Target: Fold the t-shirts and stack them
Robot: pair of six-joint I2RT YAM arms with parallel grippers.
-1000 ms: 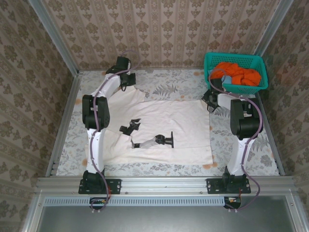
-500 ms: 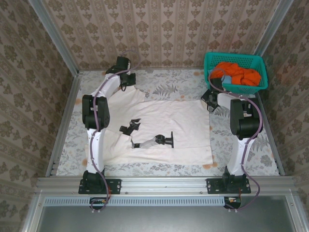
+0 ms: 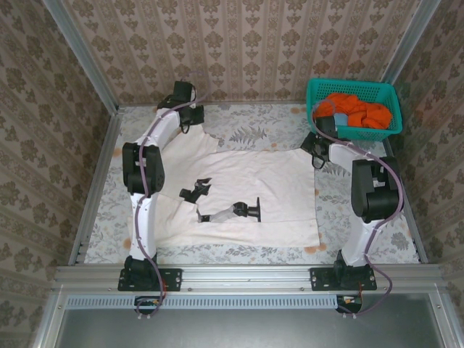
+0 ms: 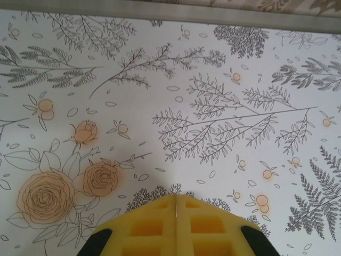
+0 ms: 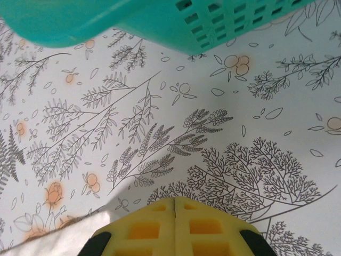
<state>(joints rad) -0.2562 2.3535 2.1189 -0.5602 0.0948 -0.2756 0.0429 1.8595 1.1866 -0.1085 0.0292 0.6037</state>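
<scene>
The robot's left gripper holds the t-shirt's raised corner past the t-shirt's far edge, so it should keep pulling the corner back until both line up, then let go.
A large cream-white t-shirt with black printed marks lies spread on the flowered tablecloth. Orange t-shirts are piled in the teal basket at the far right. My left gripper is at the far left, holding up the shirt's far left corner. In the left wrist view its yellow jaws are shut, with bare tablecloth beneath them. My right gripper is at the shirt's far right corner, also shut. A cream cloth corner is held between its tips.
The teal basket's wall hangs close above the right gripper. Metal rails and wallpapered walls enclose the table. Bare tablecloth runs to the right of the shirt and along its near edge.
The right arm's elbow has swung outward to the right while its gripper stays by the shirt's far right corner. The left arm and the shirt's far corners have risen a little.
</scene>
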